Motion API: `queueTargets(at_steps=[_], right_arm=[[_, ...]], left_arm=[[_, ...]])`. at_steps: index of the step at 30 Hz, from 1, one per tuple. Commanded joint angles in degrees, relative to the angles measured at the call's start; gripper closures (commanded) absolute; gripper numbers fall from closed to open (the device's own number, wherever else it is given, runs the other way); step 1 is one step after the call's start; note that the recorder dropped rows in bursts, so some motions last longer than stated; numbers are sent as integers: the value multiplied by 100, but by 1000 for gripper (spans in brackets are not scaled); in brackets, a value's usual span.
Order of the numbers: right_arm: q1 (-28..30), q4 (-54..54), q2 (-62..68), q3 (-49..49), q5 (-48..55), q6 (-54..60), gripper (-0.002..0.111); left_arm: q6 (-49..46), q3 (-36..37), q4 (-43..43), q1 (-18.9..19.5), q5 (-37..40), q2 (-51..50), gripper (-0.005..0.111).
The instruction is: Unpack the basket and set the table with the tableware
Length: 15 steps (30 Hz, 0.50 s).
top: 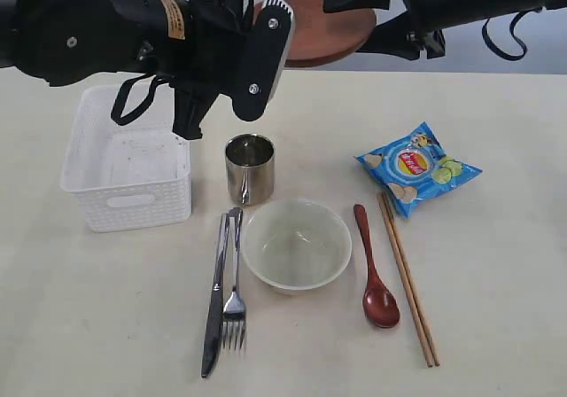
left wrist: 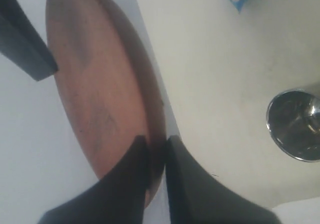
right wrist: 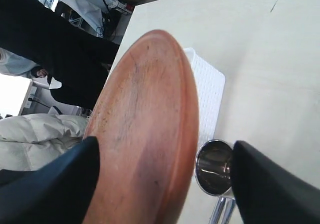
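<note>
The robot's left gripper is pinching the plate's rim [top: 297, 41], so next the right gripper closes on the opposite rim [top: 370, 23] and takes over the plate before lowering it behind the bowl.
The reddish-brown plate [top: 323, 29] hangs in the air above the table's [top: 496, 264] far edge. My left gripper [top: 270, 11] is shut on its rim, and the fingertips [left wrist: 140, 146] pinch the plate's edge [left wrist: 100, 84]. My right gripper [top: 365, 23] stands open at the opposite rim, its jaws wide on either side of the plate [right wrist: 145, 134] without closing on it. On the table lie the white basket [top: 128, 162], steel cup [top: 250, 168], cream bowl [top: 297, 244], knife [top: 215, 295], fork [top: 235, 282], dark red spoon [top: 374, 273] and chopsticks [top: 407, 277].
A blue chip bag [top: 418, 167] lies right of the cup, just behind the chopsticks. The basket looks empty. The left arm's bulky black body hangs over the basket's far side. The cup [right wrist: 214, 166] shows below the plate.
</note>
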<state>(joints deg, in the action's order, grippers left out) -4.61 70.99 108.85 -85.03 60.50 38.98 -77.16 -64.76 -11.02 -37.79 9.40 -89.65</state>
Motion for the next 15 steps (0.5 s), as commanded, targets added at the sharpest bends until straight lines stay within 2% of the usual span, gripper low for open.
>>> queueTargets(at_steps=[1, 6, 8, 12, 13, 15], right_arm=[[29, 191, 14, -17, -6, 88, 58], [29, 333, 14, -17, -6, 88, 96], [29, 357, 14, -17, -6, 88, 108], [29, 357, 14, -17, -6, 48, 109], [29, 357, 14, -17, -6, 48, 109], [29, 357, 14, -17, -6, 48, 109]], left_arm=[[75, 34, 143, -95, -222, 32, 107], [75, 34, 178, -162, -222, 32, 107], [90, 34, 292, -162, -222, 32, 107], [261, 34, 292, -162, -184, 32, 105], [272, 34, 292, -162, -184, 32, 102], [301, 34, 292, -162, -184, 32, 89]])
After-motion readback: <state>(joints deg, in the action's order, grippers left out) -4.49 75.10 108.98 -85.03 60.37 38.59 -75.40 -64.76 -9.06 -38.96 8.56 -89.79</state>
